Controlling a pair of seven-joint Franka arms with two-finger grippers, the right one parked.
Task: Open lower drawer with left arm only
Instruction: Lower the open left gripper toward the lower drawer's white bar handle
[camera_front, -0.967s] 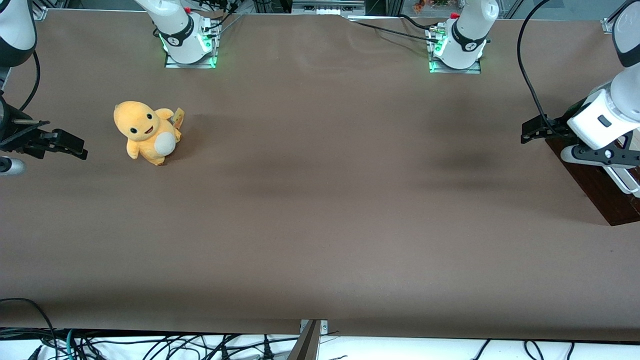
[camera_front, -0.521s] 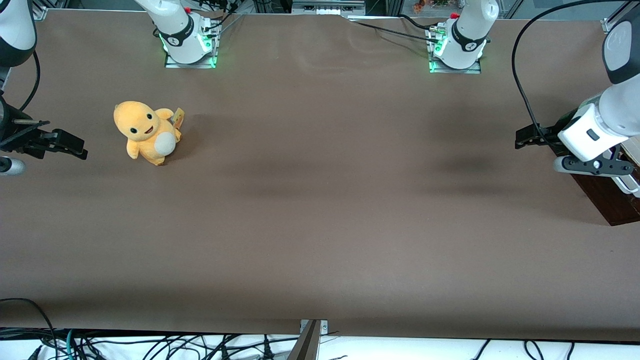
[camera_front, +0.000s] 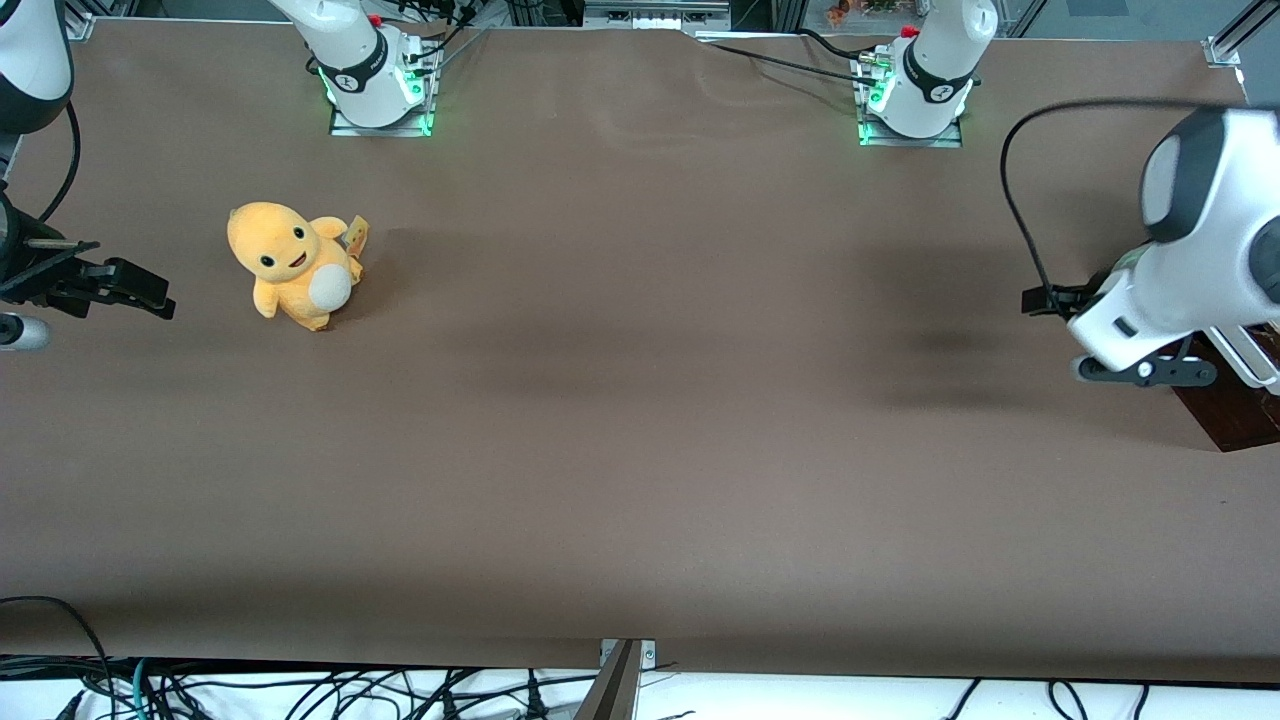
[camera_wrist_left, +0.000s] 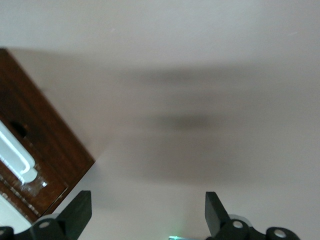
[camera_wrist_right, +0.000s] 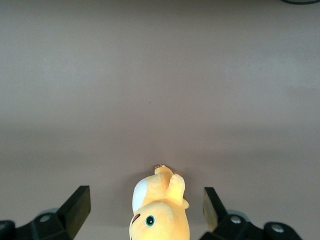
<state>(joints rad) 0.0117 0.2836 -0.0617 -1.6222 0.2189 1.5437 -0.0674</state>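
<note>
The white bar handle is fixed to the front of the lower drawer (camera_wrist_left: 46, 195). The lower drawer will therefore slide out over the table when I pull the handle.
The lower drawer (camera_front: 1232, 412) shows its dark reddish-brown wooden front at the working arm's end of the table, partly hidden by my left arm (camera_front: 1195, 215). Its white bar handle (camera_front: 1252, 356) runs along the front. In the left wrist view the drawer front (camera_wrist_left: 42, 132) and the handle (camera_wrist_left: 15, 157) lie off to one side of the fingers. The left gripper (camera_wrist_left: 147, 212) is open, with only bare table between its black fingers (camera_wrist_left: 76, 212). In the front view the gripper (camera_front: 1146, 372) hangs just in front of the drawer, not touching the handle.
A yellow plush toy (camera_front: 290, 262) sits toward the parked arm's end of the table and also shows in the right wrist view as the plush toy (camera_wrist_right: 160, 207). Two arm bases (camera_front: 375, 85) (camera_front: 915, 95) stand at the edge farthest from the front camera. A black cable (camera_front: 1015, 200) loops beside the arm.
The left arm has swung its hand nearer to the front camera and a little toward the table's middle, now covering more of the drawer front. The plush toy has not moved.
</note>
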